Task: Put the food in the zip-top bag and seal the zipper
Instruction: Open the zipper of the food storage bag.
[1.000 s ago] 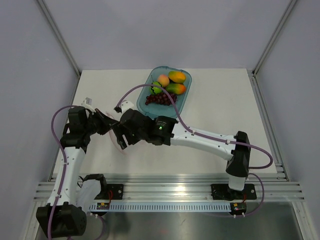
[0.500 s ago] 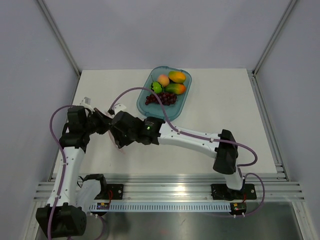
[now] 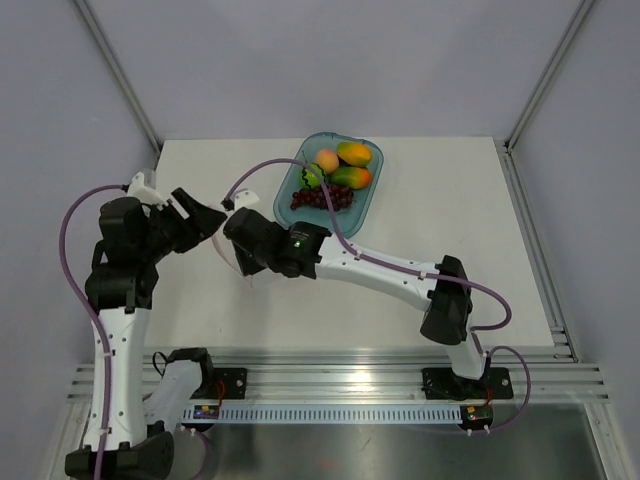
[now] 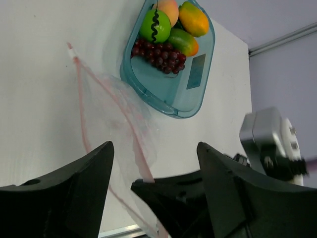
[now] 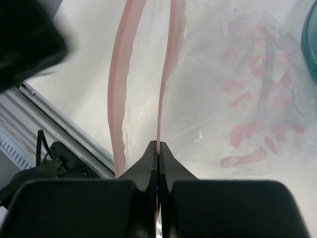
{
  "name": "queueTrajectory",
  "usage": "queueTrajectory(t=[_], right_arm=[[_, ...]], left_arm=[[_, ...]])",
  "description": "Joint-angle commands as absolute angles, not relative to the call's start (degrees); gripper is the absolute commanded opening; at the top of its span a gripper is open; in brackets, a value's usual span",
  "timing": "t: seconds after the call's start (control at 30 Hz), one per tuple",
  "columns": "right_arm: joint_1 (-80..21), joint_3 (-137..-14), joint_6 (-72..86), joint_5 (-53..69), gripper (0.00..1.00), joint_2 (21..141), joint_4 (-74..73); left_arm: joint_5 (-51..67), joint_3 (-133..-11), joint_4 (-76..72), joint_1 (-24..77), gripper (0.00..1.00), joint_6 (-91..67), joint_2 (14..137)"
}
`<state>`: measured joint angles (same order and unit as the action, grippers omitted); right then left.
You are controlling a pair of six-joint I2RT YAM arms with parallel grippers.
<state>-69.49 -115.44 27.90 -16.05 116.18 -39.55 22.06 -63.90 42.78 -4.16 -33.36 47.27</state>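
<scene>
The pink zipper strips (image 4: 131, 126) are already curving apart, so I expect the bag's opening (image 4: 111, 136) to spread wide when my left gripper pulls the loose zipper strip.
The clear pink-tinted zip-top bag (image 4: 115, 106) hangs crinkled above the table from my right gripper, left of the teal tray (image 4: 195, 74). My right gripper (image 5: 158, 145) is shut on one pink zipper strip (image 5: 164, 84) at the bag's mouth; the other strip (image 5: 119, 94) hangs loose beside it. My left gripper (image 4: 155, 145) stands open above, with the right gripper's fingers (image 4: 163, 191) showing between its jaws. All the food rests in the tray: a peach (image 3: 327, 160), two mangoes (image 3: 353, 153), a green fruit (image 3: 312, 175) and grapes (image 3: 322, 198).
The teal tray (image 3: 378, 160) stands at the back middle of the white table. A purple cable (image 3: 262, 178) from the right arm arcs over the tray's near end. A metal rail (image 3: 340, 380) runs along the table's near edge.
My left gripper opened, let go of the bag and drew back up to the left. My right gripper closed on the zipper strip and shifted slightly left.
</scene>
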Motion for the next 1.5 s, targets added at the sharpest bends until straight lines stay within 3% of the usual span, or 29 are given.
queueTrajectory(t=[0.0, 0.07, 0.2, 0.3, 0.43, 0.53, 0.7, 0.8, 1.03, 1.13, 1.3, 1.47], right_arm=[[-67.9, -114.7, 28.8, -18.0, 0.0, 110.8, -34.7], [-67.9, -114.2, 28.7, -17.8, 0.0, 110.2, -34.0], [-67.9, -113.2, 29.1, -16.5, 0.0, 109.6, -33.2], [-67.9, -112.4, 29.4, -16.3, 0.0, 109.3, -33.3], [-67.9, -111.1, 30.0, -15.9, 0.0, 108.8, -33.0], [-67.9, -110.9, 30.8, -14.5, 0.0, 109.0, -32.6], [-67.9, -112.1, 32.4, -16.5, 0.0, 109.9, -34.4], [-67.4, -114.7, 31.4, -20.0, 0.0, 110.9, -37.0], [-66.3, -134.1, 28.9, -17.0, 0.0, 117.0, -42.6], [-65.6, -131.2, 33.7, -20.7, 0.0, 115.1, -41.2], [-61.3, -111.7, 44.3, -21.2, 0.0, 109.7, -33.5], [-58.4, -100.0, 49.4, -17.4, 0.0, 108.2, -30.3]], left_arm=[[16.0, -65.4, 46.7, -4.0, 0.62, -31.9, 43.6], [14.0, -62.1, 45.9, -4.0, 0.56, -33.3, 42.2], [16.8, -56.2, 44.5, -4.0, 0.55, -35.6, 42.7], [19.7, -52.0, 41.1, -4.0, 0.69, -37.5, 42.7], [20.9, -49.7, 38.2, -4.0, 0.69, -38.3, 43.0], [20.6, -47.4, 37.4, -4.0, 0.58, -38.3, 44.4], [19.6, -46.4, 36.6, -4.0, 0.16, -38.5, 44.9], [14.6, -53.3, 40.9, -4.0, 0.0, -34.9, 46.4], [3.0, -81.4, 55.5, -4.0, 0.0, -23.0, 53.6], [2.5, -88.4, 58.8, -3.9, 0.0, -20.1, 55.5], [10.7, -83.2, 57.6, -2.5, 0.0, -18.4, 56.9], [14.1, -70.3, 54.5, 1.3, 0.0, -18.5, 58.7]])
